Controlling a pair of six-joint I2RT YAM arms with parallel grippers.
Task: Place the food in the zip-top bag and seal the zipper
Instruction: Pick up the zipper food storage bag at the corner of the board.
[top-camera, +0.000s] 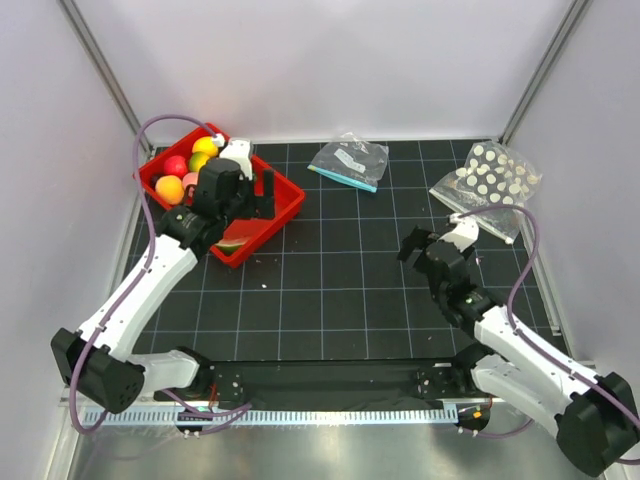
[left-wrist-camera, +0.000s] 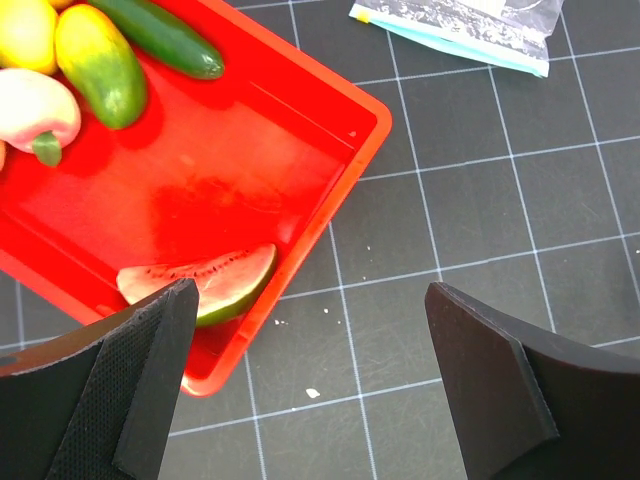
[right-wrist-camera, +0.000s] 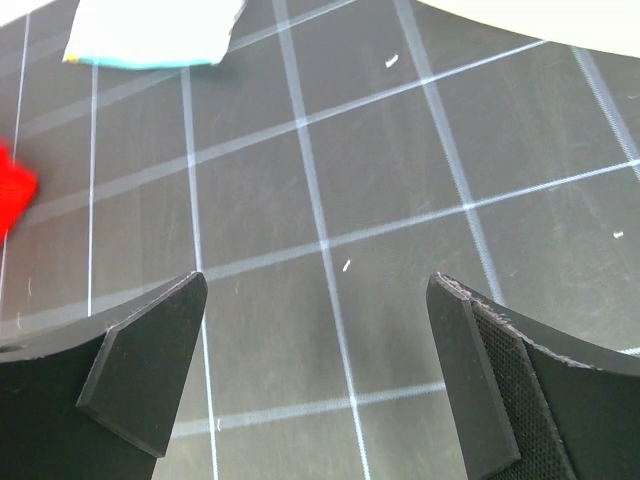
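The dotted bag's near edge faces the robot's open right gripper across clear mat, so the gripper should keep going toward the pale zipper until its fingers are on both sides of the zipper.
The food lies in a red tray at the back left: yellow, red and orange balls and a watermelon slice. The left wrist view shows the slice, a pink peach, a yellow-green piece and a cucumber. My left gripper is open and empty over the tray's near right corner. The dotted zip-top bag lies at the back right, its pale zipper on the near edge. My right gripper is open and empty over the mat, left of the bag.
A smaller clear pouch with a teal strip lies at the back middle; it also shows in the left wrist view and its corner in the right wrist view. White walls close in the black grid mat.
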